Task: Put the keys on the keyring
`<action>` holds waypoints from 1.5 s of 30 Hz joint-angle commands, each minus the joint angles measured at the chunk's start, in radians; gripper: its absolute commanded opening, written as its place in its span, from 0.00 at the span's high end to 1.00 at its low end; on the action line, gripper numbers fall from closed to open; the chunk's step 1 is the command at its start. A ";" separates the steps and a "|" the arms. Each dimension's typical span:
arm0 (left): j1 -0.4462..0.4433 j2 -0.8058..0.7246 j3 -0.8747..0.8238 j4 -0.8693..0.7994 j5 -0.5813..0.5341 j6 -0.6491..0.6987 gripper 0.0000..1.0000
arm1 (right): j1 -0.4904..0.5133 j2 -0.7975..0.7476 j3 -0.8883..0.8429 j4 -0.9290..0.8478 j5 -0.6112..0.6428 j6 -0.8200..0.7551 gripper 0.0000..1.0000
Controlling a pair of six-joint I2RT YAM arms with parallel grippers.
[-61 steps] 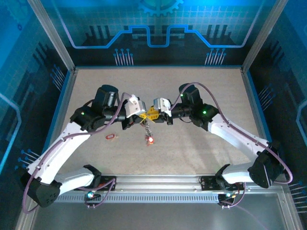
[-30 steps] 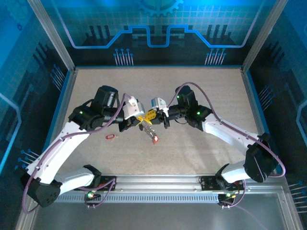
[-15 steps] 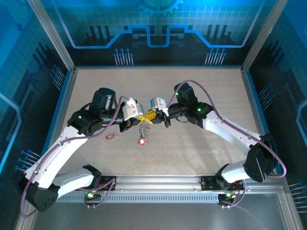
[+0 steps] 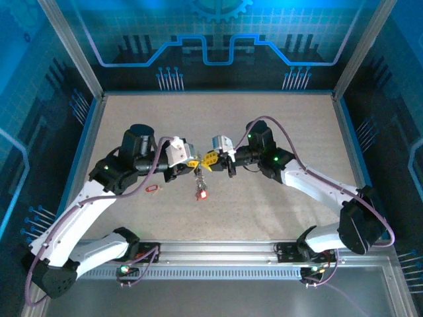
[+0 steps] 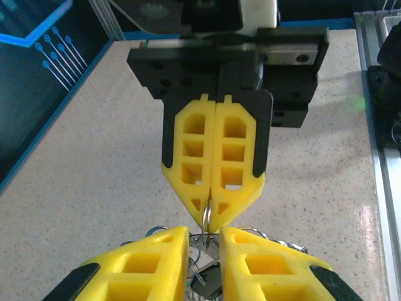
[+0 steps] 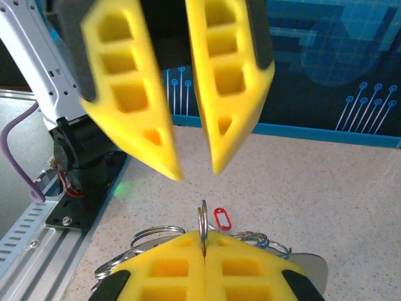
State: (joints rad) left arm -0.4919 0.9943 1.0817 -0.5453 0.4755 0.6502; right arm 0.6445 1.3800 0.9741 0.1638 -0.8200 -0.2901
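Note:
The keyring's split ring is in my right gripper, so my left gripper should take over that ring before my right gripper reaches for the red tag.
My right gripper is shut on a silver split ring of the keyring, which stands up edge-on between its yellow pads. More silver rings bunch beside the pads. In the top view a short chain and a red-tagged key hang below the right gripper. My left gripper faces it tip to tip, open, its fingers apart and just off the ring. In the left wrist view the left gripper straddles the ring. A second red key tag lies on the table to the left.
A metal rail with both arm bases runs along the near edge. Aluminium posts and blue printed walls close in the beige table on the sides and back.
The left gripper has opened and let go of the ring, drawing back slightly to the left. The chain and red tag have swung back and hang straight under the right gripper.

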 commanded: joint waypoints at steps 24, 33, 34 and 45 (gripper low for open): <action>-0.002 0.018 -0.007 0.051 0.030 -0.016 0.75 | -0.004 -0.040 -0.039 0.258 -0.074 0.089 1.00; -0.001 0.026 0.012 0.010 0.074 -0.009 0.93 | 0.011 -0.042 -0.028 0.247 -0.069 0.069 1.00; -0.001 0.026 0.013 0.007 0.077 -0.007 0.99 | 0.011 -0.044 -0.030 0.249 -0.069 0.071 1.00; -0.002 0.041 0.084 -0.085 0.053 0.057 1.00 | 0.007 -0.058 0.021 -0.008 -0.005 -0.080 0.80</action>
State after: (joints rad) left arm -0.4919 1.0264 1.0981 -0.5831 0.5129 0.6624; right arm 0.6468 1.3479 0.9440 0.2642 -0.8379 -0.2928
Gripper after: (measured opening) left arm 0.055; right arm 0.199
